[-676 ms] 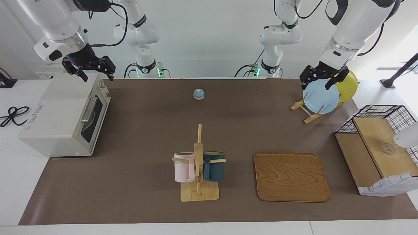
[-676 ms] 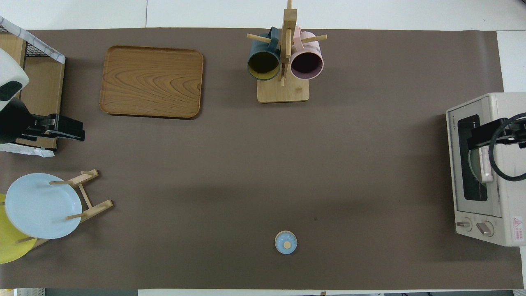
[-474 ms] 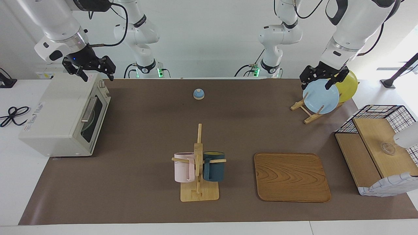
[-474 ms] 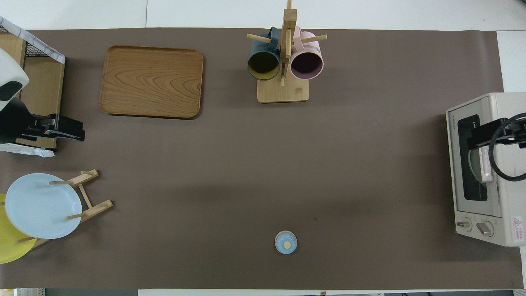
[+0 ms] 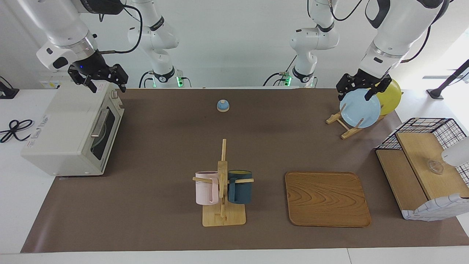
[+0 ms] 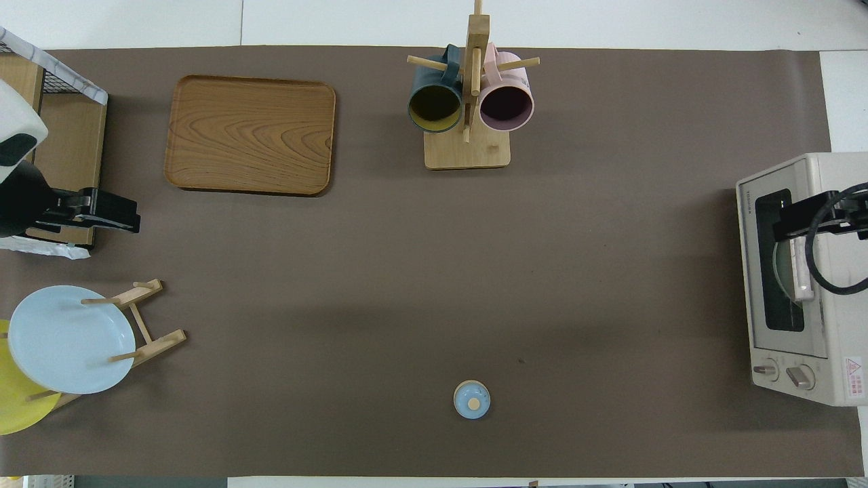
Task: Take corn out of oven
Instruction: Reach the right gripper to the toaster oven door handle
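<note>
I should expect a plate with the corn on it when I open the oven door (image 6: 784,317), because a pale curved rim (image 6: 778,275) shows through the dark glass.
The off-white oven (image 5: 66,124) stands at the right arm's end of the table, also in the overhead view (image 6: 831,285). Its dark glass door (image 5: 107,129) is closed, with the bar handle (image 5: 99,123) across it. The corn is hidden; through the glass I make out only a pale round shape. My right gripper (image 5: 107,85) is open and empty, in the air over the oven's top edge above the door; it also shows in the overhead view (image 6: 790,224). My left gripper (image 5: 354,96) is open and empty in the air near the plate rack, and waits there.
A mug tree (image 5: 222,187) with a pink and a dark blue mug stands mid-table. A wooden tray (image 5: 327,198) lies beside it. A blue plate (image 5: 360,108) and a yellow plate (image 5: 391,95) sit in a rack. A wire-and-wood shelf (image 5: 425,172) and a small blue lid (image 5: 222,105) are also here.
My right gripper has moved slightly toward the mug tree's side of the table and drifted a little toward the oven's back. The left gripper and the objects have not moved.
</note>
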{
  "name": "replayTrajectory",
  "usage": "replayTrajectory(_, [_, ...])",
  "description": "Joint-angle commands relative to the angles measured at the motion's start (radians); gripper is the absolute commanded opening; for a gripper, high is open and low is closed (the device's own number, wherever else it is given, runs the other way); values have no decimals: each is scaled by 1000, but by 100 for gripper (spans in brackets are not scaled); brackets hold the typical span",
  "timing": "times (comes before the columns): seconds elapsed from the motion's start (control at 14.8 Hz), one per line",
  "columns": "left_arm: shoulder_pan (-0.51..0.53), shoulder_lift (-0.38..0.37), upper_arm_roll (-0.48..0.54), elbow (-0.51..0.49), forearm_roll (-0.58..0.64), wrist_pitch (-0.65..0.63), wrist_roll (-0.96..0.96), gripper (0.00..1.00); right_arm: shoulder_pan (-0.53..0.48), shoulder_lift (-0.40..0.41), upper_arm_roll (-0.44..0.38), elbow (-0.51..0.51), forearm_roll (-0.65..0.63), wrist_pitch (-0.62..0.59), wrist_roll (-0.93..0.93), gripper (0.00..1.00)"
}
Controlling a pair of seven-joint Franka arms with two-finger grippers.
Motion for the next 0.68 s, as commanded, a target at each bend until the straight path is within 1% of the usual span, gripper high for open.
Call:
replayTrajectory(0.0, [15, -13, -11, -8, 13, -11, -2, 100, -15, -39, 2, -92, -18, 69, -33, 37])
replayTrajectory(0.07, [15, -13, -11, -8, 13, -11, -3, 100, -38, -56, 2, -141, -18, 100, -33, 6])
replayTrajectory(0.14, [15, -13, -11, -8, 13, -11, -2, 100, -50, -78, 2, -204, -20, 138, -42, 0])
replayTrajectory(0.27, [15, -13, -11, -8, 13, -11, -2, 100, -79, -115, 2, -313, -40, 230, -115, 0])
replayTrajectory(0.41, [15, -13, -11, -8, 13, -11, -2, 100, -78, -142, 2, -398, -105, 311, -134, 0])
replayTrajectory(0.54, [15, -13, -11, -8, 13, -11, -2, 100, -81, -156, 1, -474, -138, 386, -140, 0])
replayTrajectory(0.61, [15, -13, -11, -8, 13, -11, -3, 100, -81, -155, 1, -491, -158, 405, -139, 0])
